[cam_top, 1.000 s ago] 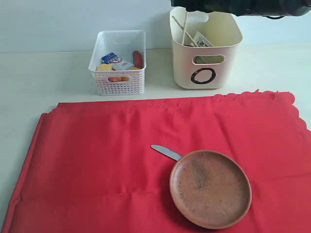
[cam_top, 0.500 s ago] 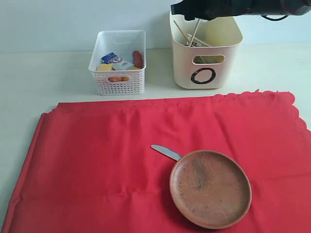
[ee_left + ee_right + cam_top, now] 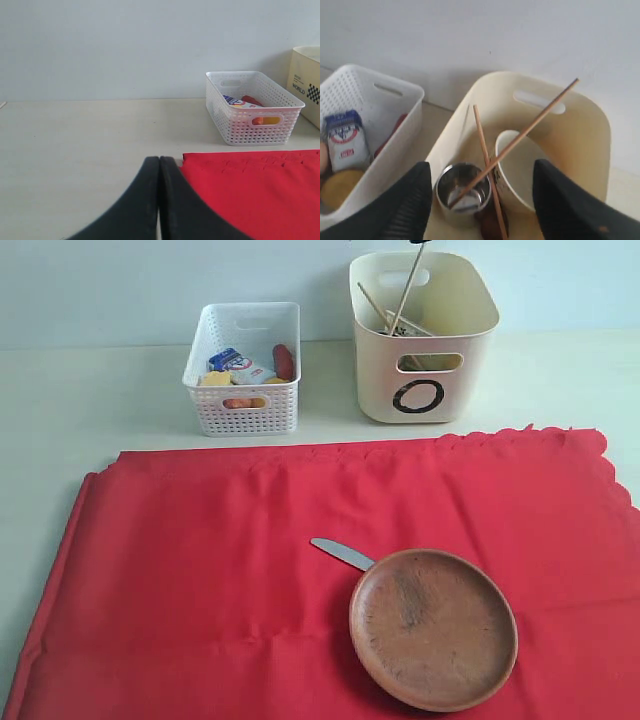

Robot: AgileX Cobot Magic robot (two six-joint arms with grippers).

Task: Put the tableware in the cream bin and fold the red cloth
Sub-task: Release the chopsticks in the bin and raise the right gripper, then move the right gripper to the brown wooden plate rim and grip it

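Observation:
My right gripper should keep going because the brown plate is on top of the knife point(image 3: 362, 562) and the plate's far rim is free. It should move on toward that rim point(image 3: 478, 569) and close there.
The red cloth point(image 3: 200, 570) lies spread flat over the table. The round brown plate point(image 3: 433, 628) sits on its front right part, and a steel knife blade point(image 3: 342, 554) pokes out from under the plate's rim. The cream bin point(image 3: 425, 340) stands at the back with two chopsticks point(image 3: 405, 295) leaning in it. Inside it I see the steel cup point(image 3: 465, 192), the pale bowl point(image 3: 520, 165) and the crossed chopsticks point(image 3: 520, 135). My right gripper point(image 3: 481, 167) hovers open above the bin, holding nothing. My left gripper point(image 3: 159, 160) is shut and empty, held up above table height beside a corner of the cloth point(image 3: 260, 190).
A white perforated basket point(image 3: 243, 368) with food items stands left of the cream bin, behind the cloth's back edge. The left wrist view shows that basket point(image 3: 255, 107) and bare table beside the cloth. A pale wall runs behind the bins.
The right arm has risen almost out of the top of the exterior view. The chopsticks have dropped and now lean crossed in the cream bin. Plate, knife and cloth have not moved.

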